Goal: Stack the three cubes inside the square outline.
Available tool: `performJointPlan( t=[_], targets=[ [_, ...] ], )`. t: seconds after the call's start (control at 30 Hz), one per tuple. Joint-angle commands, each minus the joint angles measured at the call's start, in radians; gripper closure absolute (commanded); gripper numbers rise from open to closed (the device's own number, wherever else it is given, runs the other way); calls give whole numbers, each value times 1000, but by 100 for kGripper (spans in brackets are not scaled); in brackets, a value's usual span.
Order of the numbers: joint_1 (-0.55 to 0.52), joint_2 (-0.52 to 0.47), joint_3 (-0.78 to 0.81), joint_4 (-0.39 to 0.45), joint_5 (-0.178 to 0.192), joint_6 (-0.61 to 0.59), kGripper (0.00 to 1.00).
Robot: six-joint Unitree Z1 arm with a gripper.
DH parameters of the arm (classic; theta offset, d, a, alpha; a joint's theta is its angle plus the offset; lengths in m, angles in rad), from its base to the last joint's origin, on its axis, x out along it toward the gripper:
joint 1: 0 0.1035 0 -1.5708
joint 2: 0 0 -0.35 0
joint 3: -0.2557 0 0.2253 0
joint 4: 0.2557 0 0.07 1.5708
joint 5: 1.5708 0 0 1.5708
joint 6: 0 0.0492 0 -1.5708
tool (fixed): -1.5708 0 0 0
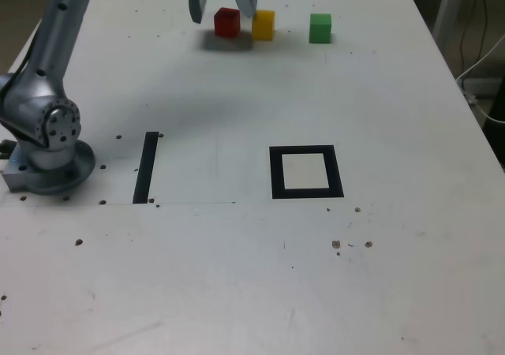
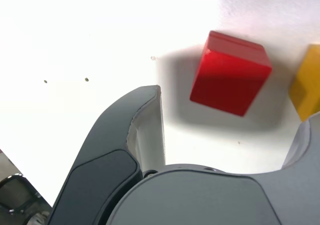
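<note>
My gripper will swivel the red cube into line with its open fingers as I close and lift, since the red cube's near edge (image 2: pixel 216 108) slants between them.
Three cubes stand in a row at the far end of the white table: the red cube (image 1: pixel 226 22), the yellow cube (image 1: pixel 263 24) close beside it, and the green cube (image 1: pixel 319 28) further to the exterior view's right. My gripper (image 1: pixel 222 9) hangs open over the red cube, with one finger on either side of it. In the wrist view the red cube (image 2: pixel 230 80) lies between the spread fingers (image 2: pixel 145 130) and touches neither, and the yellow cube (image 2: pixel 307 85) shows just beyond it. The square outline (image 1: pixel 275 173), black tape with a white centre, lies empty mid-table.
The arm's grey base (image 1: pixel 47 154) stands at the exterior view's left edge. A narrow black strip (image 1: pixel 146 167) lies between the base and the outline. The table's far edge runs just behind the cubes. Cables hang off the right side.
</note>
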Motion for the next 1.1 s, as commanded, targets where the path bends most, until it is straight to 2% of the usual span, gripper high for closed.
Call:
performJointPlan(
  t=[0.0,0.63,0.93,1.07],
  targets=[
    [2,6,-8,4,3,1,8],
    [24,55,-39,29,9,2,10],
    [24,85,-54,44,6,2,15],
    [24,93,-62,51,3,1,20]
  ],
)
